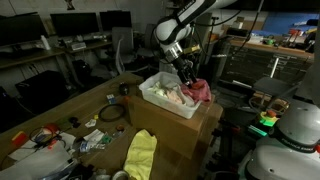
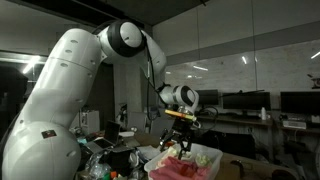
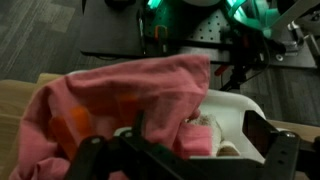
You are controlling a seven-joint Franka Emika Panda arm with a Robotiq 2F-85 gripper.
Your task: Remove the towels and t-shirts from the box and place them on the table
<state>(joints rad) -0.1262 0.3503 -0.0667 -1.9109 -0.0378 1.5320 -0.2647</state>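
Note:
My gripper will pull pale cloths (image 1: 174, 94) out of the box along with the pink-red cloth (image 1: 199, 91) when it lifts that cloth, because they lie bunched up against it.
A white box (image 1: 150, 95) stands on a cardboard carton at the table's end and holds pale cloths (image 1: 170, 95). A pink-red cloth (image 1: 199, 90) lies bunched at the box's far end, partly over the rim. My gripper (image 1: 186, 72) hangs right above it. In the wrist view the pink cloth (image 3: 120, 95) lies behind my left finger. My gripper (image 3: 185, 150) has its fingers wide apart, with a folded pink and white towel (image 3: 200, 135) in the box (image 3: 240, 105) between them. In an exterior view the gripper (image 2: 180, 138) touches the pink cloth (image 2: 172, 166).
A yellow cloth (image 1: 141, 152) lies on the wooden table (image 1: 60, 110) by the carton. Cables, tape rolls and small clutter (image 1: 60, 138) cover the table's near side. Desks with monitors stand behind, and a shelf unit (image 1: 250, 70) stands beyond the box.

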